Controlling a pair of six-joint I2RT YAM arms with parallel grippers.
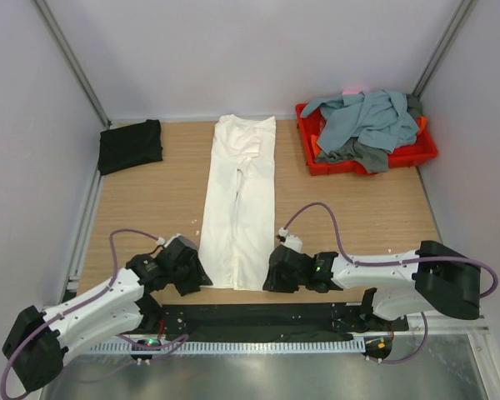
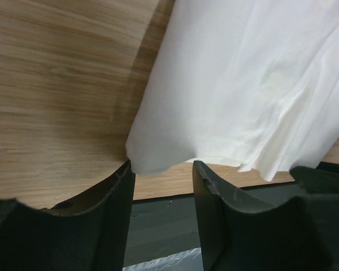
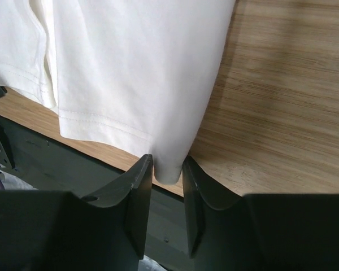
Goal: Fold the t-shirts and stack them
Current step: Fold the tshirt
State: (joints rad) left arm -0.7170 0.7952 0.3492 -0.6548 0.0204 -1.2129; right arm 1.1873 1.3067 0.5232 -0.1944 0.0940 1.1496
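The white t-shirt's corner (image 2: 150, 155) lies against one finger of my open left gripper. I should therefore pinch that corner and pull the t-shirt's crumpled hem (image 2: 223, 160) straight before I fold.
A plain white t-shirt (image 1: 242, 200), folded into a long narrow strip, lies down the middle of the wooden table. My left gripper (image 1: 193, 279) is at its near left corner. In the left wrist view the left gripper (image 2: 161, 165) is open, and the shirt (image 2: 243, 84) corner rests against the left fingertip. My right gripper (image 1: 275, 273) is at the near right corner. In the right wrist view the right gripper (image 3: 168, 162) has its jaws closed in on the shirt (image 3: 130, 68) corner. A folded black t-shirt (image 1: 130, 146) lies at the far left.
A red plastic tray (image 1: 421, 154) at the far right holds a heap of a grey-blue shirt (image 1: 362, 117) and a dark grey one (image 1: 373, 156). A black mat (image 1: 258, 321) runs along the near table edge. White walls close in the sides.
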